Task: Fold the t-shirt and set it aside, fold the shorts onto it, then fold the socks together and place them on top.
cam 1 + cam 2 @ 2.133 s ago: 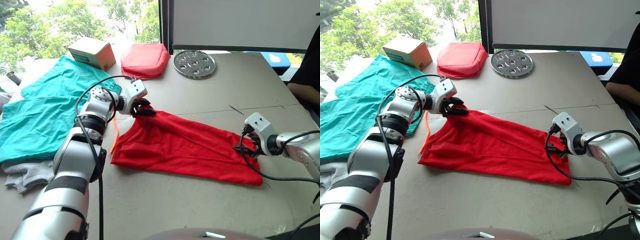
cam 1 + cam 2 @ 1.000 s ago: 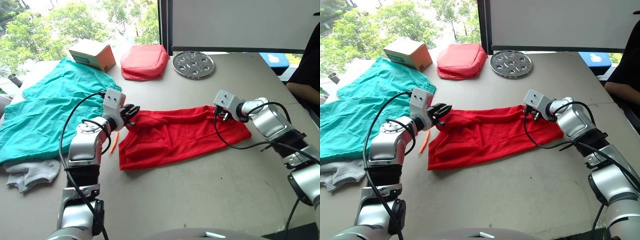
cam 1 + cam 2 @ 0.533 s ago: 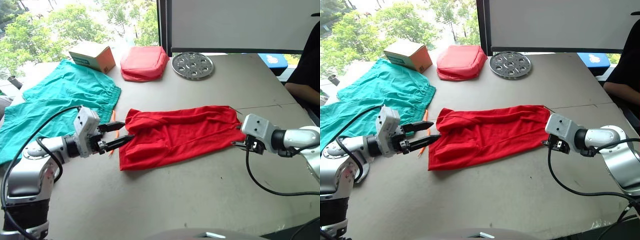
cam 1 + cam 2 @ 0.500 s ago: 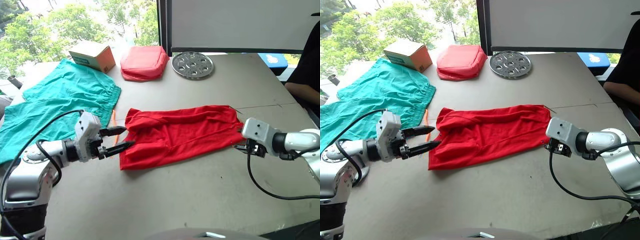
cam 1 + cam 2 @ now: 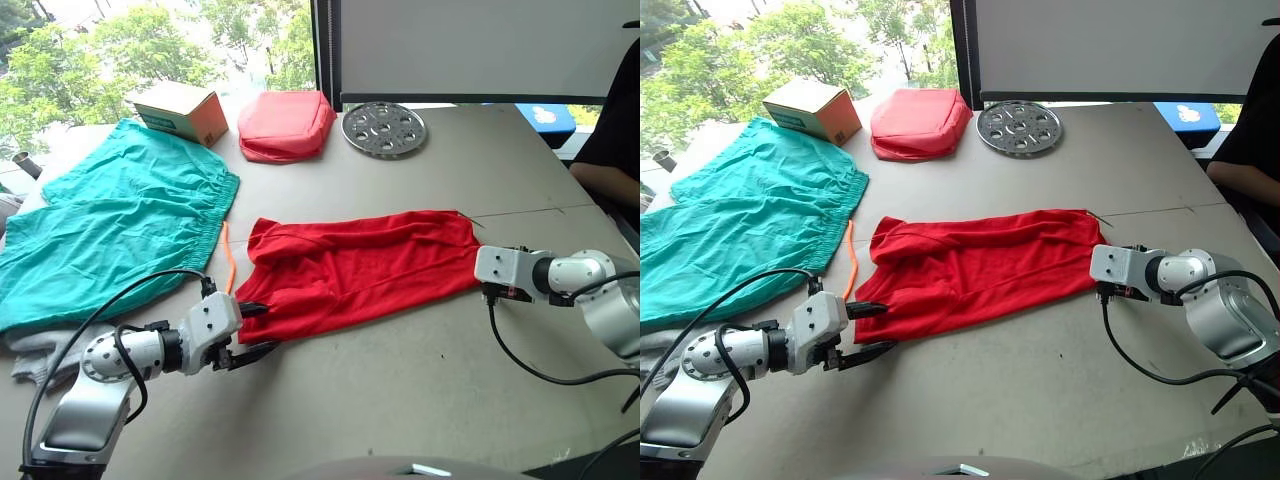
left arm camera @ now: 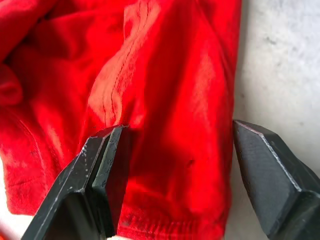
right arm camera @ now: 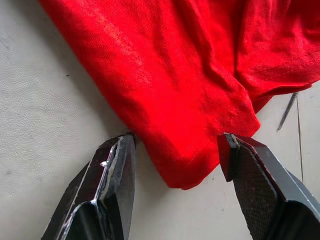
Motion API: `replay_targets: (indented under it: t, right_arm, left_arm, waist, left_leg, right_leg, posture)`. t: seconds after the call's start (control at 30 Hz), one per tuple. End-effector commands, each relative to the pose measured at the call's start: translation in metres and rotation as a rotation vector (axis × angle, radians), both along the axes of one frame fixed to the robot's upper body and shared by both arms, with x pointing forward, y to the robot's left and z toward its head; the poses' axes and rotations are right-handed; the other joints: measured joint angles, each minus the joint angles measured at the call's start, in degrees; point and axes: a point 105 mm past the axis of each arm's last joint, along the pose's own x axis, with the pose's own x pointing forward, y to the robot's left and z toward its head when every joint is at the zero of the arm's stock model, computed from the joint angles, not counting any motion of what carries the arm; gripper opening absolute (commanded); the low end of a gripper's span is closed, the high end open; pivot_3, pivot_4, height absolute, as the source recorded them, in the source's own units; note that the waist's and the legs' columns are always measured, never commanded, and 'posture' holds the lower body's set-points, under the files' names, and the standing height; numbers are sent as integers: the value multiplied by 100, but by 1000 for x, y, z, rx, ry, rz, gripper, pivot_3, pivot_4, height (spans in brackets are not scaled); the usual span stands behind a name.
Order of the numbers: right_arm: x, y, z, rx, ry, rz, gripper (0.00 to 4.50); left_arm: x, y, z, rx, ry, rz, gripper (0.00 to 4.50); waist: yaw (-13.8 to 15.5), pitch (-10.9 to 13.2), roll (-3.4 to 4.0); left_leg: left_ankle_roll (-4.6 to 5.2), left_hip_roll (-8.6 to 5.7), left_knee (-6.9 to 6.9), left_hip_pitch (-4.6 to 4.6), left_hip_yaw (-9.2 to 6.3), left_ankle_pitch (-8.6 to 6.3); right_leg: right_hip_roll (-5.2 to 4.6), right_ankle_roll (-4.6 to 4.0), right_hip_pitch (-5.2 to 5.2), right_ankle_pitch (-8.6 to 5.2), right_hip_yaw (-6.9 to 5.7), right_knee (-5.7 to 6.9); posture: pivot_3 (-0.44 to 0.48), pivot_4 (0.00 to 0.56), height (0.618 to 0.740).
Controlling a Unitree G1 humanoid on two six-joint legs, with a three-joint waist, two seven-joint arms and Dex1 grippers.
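Observation:
I expect that the folded red t-shirt point(image 5: 365, 268) will slide over the table toward me when I grip and pull its near corners, because it lies loose with nothing on top of it.
The red t-shirt point(image 5: 360, 270) lies folded into a long band across the middle of the table. My left gripper point(image 5: 258, 328) is open at its near left corner, and in the left wrist view the fingers point(image 6: 107, 165) straddle the hem. My right gripper point(image 7: 176, 142) is open at the shirt's right end, one finger on each side of the near corner, low over the table. The teal shorts point(image 5: 110, 230) lie spread flat at the left, their orange drawstring point(image 5: 228, 262) trailing beside the shirt. The grey socks point(image 5: 30, 350) peek out from under the shorts' near edge.
A cardboard box point(image 5: 180, 108), a pinkish-red padded pouch point(image 5: 288, 122) and a round metal disc with holes point(image 5: 384, 128) stand along the far edge. A person in black point(image 5: 615, 120) sits at the right. Bare table lies near me.
My left gripper has moved toward me along the shirt's left edge to its near corner. The right gripper has edged closer to the shirt's right corner. The shirt itself has not moved in the last half second.

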Motion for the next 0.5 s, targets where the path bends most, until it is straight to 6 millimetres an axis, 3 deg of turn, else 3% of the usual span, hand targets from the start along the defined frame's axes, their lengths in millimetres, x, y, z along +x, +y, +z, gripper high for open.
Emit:
replay_targets:
  t: [0.03,0.13,0.27,0.4,0.5]
  right_arm:
    - [1,-1,0,-46,9,5,2776]
    - [0,2,-1,-36,34,-3,2002]
    - [-2,2,0,-20,32,-15,61]
    - [-3,3,0,-15,10,-17,0]
    - [-3,0,3,-15,-17,-21,0]
  left_arm:
    - [0,2,-6,65,-46,-22,3407]
    - [2,2,-9,69,-66,-30,3477]
    - [6,0,-5,58,-99,-65,1717]
    - [8,4,-3,61,-122,-91,57]
    - [10,5,1,54,-141,-116,57]
  waist:
    - [1,-2,6]
    - [11,-9,14]
    - [10,-16,30]
    - [4,-21,38]
    - [1,-22,37]
  left_leg:
    - [0,1,0,2,0,0]
    - [-1,3,1,4,0,0]
    - [-1,4,9,5,4,0]
    - [-3,8,19,7,3,1]
    - [-3,9,16,9,4,1]
  right_leg:
    - [-1,0,1,0,0,1]
    - [-4,1,1,0,0,4]
    - [-6,0,2,2,1,8]
    - [-5,1,2,1,-2,19]
    - [-2,0,1,2,-2,20]
  posture:
    - [0,150,740]
    - [0,150,740]
    - [0,150,740]
    - [0,150,740]
    - [0,150,740]
